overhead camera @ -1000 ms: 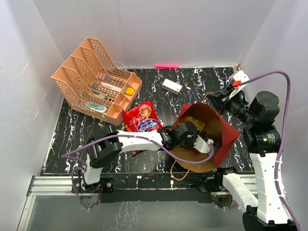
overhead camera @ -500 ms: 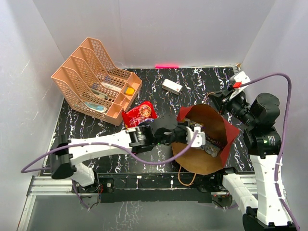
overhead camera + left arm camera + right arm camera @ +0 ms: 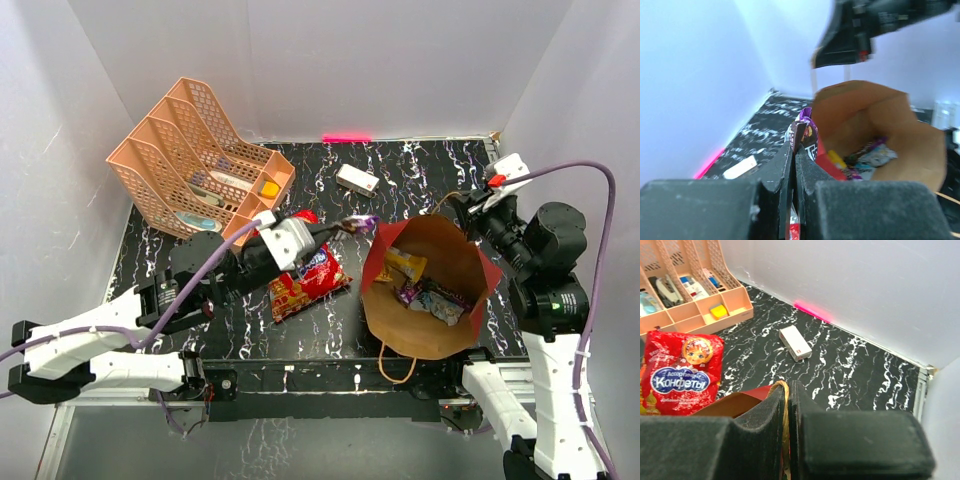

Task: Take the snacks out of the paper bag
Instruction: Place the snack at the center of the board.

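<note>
My left gripper should carry on going to the free spot (image 3: pixel 326 204) by the white box and let go there, because the purple candy packet (image 3: pixel 362 222) is clear of the paper bag.
The paper bag (image 3: pixel 425 288), red outside and brown inside, lies open on the right of the table with several candy packets (image 3: pixel 428 296) inside. My right gripper (image 3: pixel 458 208) is shut on the bag's cord handle (image 3: pixel 785 390) at its far rim. My left gripper (image 3: pixel 345 226) is shut on a purple candy packet (image 3: pixel 807 134) and holds it in the air left of the bag's mouth. The red candy bag (image 3: pixel 305 278) lies on the table under my left arm; it also shows in the right wrist view (image 3: pixel 680 372).
A peach mesh file rack (image 3: pixel 195 180) stands at the back left. A small white box (image 3: pixel 356 179) lies near the back wall. A second cord handle (image 3: pixel 395 368) hangs over the table's near edge.
My left gripper has pulled back out of the paper bag to the left with the purple packet in it. The candy bag has stayed in place. The right gripper still holds the handle.
</note>
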### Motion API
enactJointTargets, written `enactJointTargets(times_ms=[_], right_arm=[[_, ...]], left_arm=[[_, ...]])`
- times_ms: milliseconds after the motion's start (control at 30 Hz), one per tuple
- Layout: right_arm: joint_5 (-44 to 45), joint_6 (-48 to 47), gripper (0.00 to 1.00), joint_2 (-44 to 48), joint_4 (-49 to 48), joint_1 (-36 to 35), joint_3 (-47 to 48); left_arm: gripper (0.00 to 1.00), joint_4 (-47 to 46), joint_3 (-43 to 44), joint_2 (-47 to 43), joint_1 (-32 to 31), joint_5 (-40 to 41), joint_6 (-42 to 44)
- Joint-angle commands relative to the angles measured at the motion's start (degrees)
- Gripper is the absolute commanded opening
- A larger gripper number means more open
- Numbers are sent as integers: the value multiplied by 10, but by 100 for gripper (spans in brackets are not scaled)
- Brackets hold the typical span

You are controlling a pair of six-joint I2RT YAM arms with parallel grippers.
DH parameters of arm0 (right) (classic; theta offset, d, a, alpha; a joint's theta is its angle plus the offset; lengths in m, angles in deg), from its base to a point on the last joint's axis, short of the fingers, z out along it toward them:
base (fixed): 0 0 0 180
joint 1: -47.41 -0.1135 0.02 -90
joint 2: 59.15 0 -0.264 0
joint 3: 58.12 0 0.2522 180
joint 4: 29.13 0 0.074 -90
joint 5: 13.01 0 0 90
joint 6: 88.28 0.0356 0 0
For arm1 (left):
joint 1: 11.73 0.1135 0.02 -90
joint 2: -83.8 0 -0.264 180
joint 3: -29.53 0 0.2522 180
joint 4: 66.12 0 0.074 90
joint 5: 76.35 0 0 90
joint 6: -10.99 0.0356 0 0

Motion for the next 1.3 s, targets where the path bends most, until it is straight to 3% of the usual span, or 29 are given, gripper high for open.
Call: enactJointTargets(times_ms=[0,100,267,433,833,1033,1267], right_arm=[[52,-24,8,15,-22,0,22],[55,-27,8,17,-20,1,19],[46,-27,8,13,-23,0,16],[34,-25,8,4,-31,0,18],[29,-52,8,-4,-11,1,44],[29,-58,8,-2,-6,0,51],[24,-63,8,-17,15,1,76]], left_arm=[[0,-16,-8,-1,8,214,-26],[0,0,-2,17,50,259,-52],[0,37,-4,57,209,113,-193],[0,34,20,139,291,14,-279],[0,-8,141,379,402,-184,-427],[0,116,284,531,443,-221,-451],[0,124,310,618,461,-275,-469]])
